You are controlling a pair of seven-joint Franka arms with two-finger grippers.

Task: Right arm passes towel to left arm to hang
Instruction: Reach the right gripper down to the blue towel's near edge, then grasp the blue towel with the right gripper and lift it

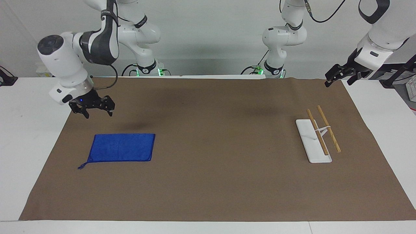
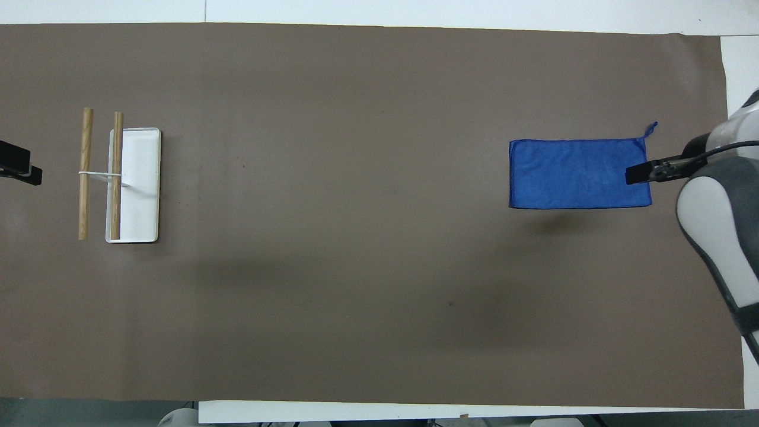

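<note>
The towel lies thin and loose (image 2: 580, 174). The towel's far end (image 2: 521, 174) should drag flat on the mat at first when I lift the towel's short edge.
The royal-blue towel (image 1: 122, 148) lies flat on the brown mat toward the right arm's end of the table, and it also shows in the overhead view (image 2: 578, 174). Its thin loop (image 1: 82, 165) sticks out at one corner. My right gripper (image 1: 98, 114), with its blue light on, is open and empty in the air. In the overhead view the right gripper (image 2: 637, 174) is over the towel's short edge, well above the cloth. My left gripper (image 1: 329, 82) waits open and empty over the mat's corner at the left arm's end.
A towel rack with a white base (image 1: 308, 139) and two wooden rods (image 1: 328, 128) stands toward the left arm's end, and it also shows in the overhead view (image 2: 139, 184). The brown mat (image 1: 227, 182) covers most of the white table.
</note>
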